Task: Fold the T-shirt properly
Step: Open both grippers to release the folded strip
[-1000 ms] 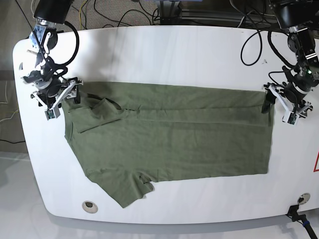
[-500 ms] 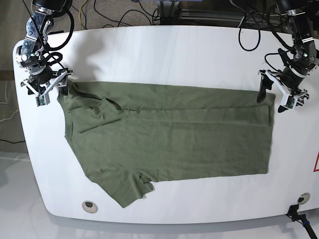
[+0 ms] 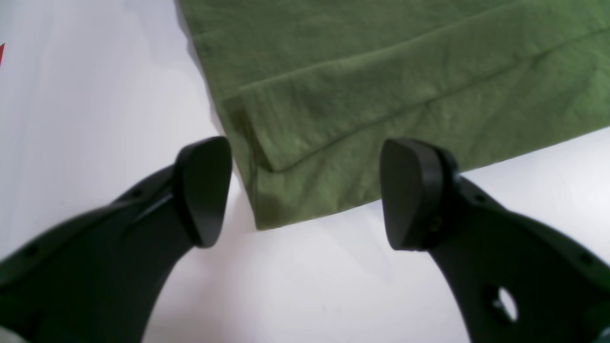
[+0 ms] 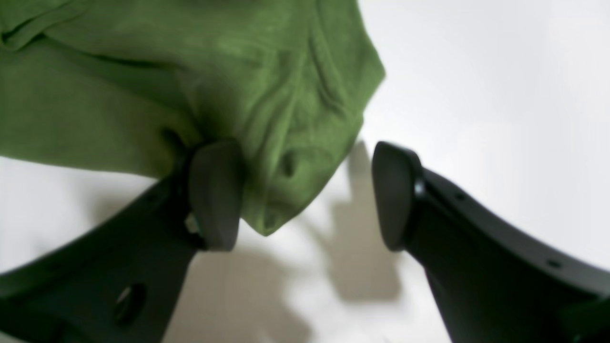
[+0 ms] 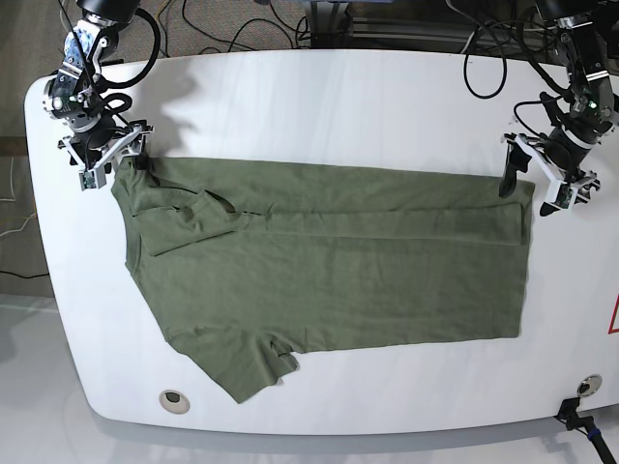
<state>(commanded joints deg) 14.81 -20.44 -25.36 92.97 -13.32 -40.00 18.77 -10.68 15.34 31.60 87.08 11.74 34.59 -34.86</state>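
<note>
Next, my left gripper pinches the folded corner (image 5: 525,191) and pulls the T-shirt back with my right gripper, since the T-shirt lies well away from the table's edge on my side.
The olive-green T-shirt (image 5: 329,261) lies flat on the white table (image 5: 319,106), its far long edge folded over in a band. A sleeve sticks out at the front left. My left gripper (image 5: 538,184) is open at the shirt's far right corner. In the left wrist view the left gripper (image 3: 307,190) straddles that folded corner of the T-shirt (image 3: 381,71) without closing on it. My right gripper (image 5: 109,160) is open at the far left corner. In the right wrist view the right gripper (image 4: 305,195) has a bunched tip of the T-shirt (image 4: 143,95) between its jaws, against the left finger (image 4: 214,190).
Cables (image 5: 242,24) run behind the table's far edge. A round metal hole (image 5: 173,398) sits near the front left edge. A black clamp (image 5: 578,418) is at the front right corner. A red mark (image 5: 614,319) shows at the right edge.
Both grippers have moved toward the table's far edge. The shirt's far left corner has been drawn outward to the left. The left gripper has lifted slightly off the right corner.
</note>
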